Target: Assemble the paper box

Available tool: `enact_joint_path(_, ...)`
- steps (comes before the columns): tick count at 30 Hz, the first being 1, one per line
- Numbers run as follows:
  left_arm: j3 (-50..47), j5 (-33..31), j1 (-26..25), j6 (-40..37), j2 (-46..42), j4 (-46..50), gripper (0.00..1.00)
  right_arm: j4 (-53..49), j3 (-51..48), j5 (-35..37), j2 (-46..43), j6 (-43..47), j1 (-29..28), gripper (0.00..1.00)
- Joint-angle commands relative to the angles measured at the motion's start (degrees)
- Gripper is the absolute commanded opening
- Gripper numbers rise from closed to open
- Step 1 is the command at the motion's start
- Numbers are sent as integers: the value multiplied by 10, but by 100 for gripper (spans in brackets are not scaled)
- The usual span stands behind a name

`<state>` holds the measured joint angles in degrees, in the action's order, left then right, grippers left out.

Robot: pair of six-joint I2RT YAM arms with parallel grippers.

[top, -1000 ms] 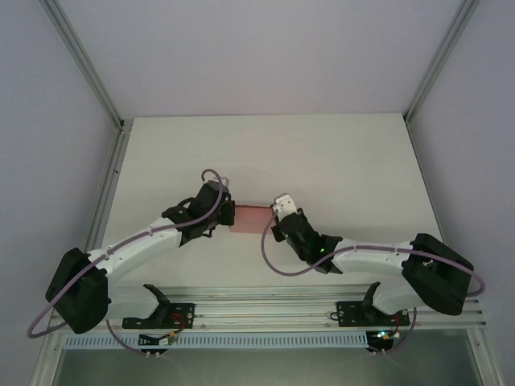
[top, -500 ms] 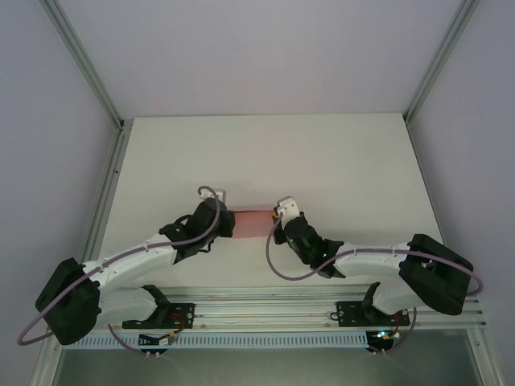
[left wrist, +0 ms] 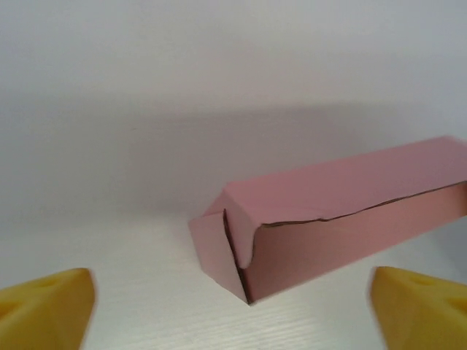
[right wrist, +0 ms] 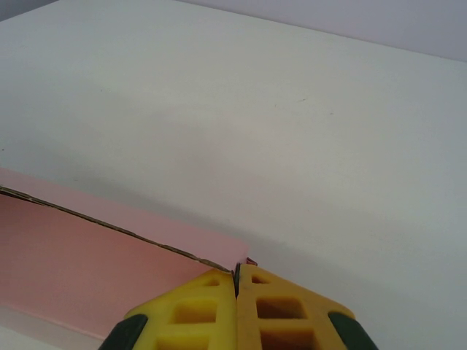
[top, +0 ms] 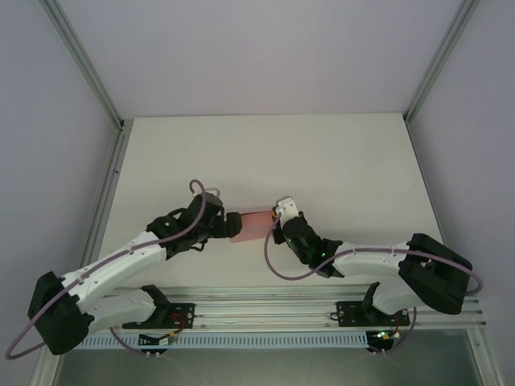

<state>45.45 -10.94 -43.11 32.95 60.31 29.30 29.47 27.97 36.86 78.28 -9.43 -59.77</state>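
Next, my left gripper turns and brackets that corner (left wrist: 229, 211) of the paper box before the lid goes down, because the lid's end flap (left wrist: 242, 232) stands ajar from the paper box's end.
The paper box (top: 251, 224) is a long pink rectangular box held up above the white table (top: 338, 161) between the two arms. In the left wrist view the paper box (left wrist: 343, 211) shows its near end, where the end flaps stand slightly ajar with a dark slit between them. My left gripper (top: 228, 226) is open just off that left end, its yellow fingertips (left wrist: 44, 310) wide apart and touching nothing. My right gripper (right wrist: 237, 281) is shut at the box's right end corner, pinching a thin sliver of pink card; from above the right gripper (top: 276, 215) meets that end.
Grey walls and metal frame posts (top: 103, 96) bound the table on three sides. The arm bases and mounting rail (top: 265, 310) run along the near edge. Open white surface lies beyond the box.
My left gripper has opened and drawn back to the left off the box's left end, the left arm rising slightly. The box has shifted slightly; the right gripper stays shut at its right end.
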Motion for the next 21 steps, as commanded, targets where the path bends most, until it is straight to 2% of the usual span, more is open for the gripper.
enact_joint_path(1, 33, -15, -3, 73, -29, 59, 100, -69, -3, -11, 20, 7, -8, 0)
enact_joint_path(3, 36, -39, 2, 137, -32, 67, 100, -65, -5, -9, 23, 8, -8, 0)
enact_joint_path(4, 34, -31, 8, 161, -28, 59, 100, -63, -5, -9, 24, 10, -9, 0)
enact_joint_path(10, 11, 94, 79, 225, 28, -52, 100, -57, -2, -10, 32, 24, -13, 0)
enact_joint_path(15, -41, 110, 111, 265, 38, -123, 100, -53, -1, -8, 36, 18, -14, 0)
enact_joint_path(21, -106, 114, 114, 298, 34, -198, 88, -54, -5, -6, 38, 14, -16, 0)
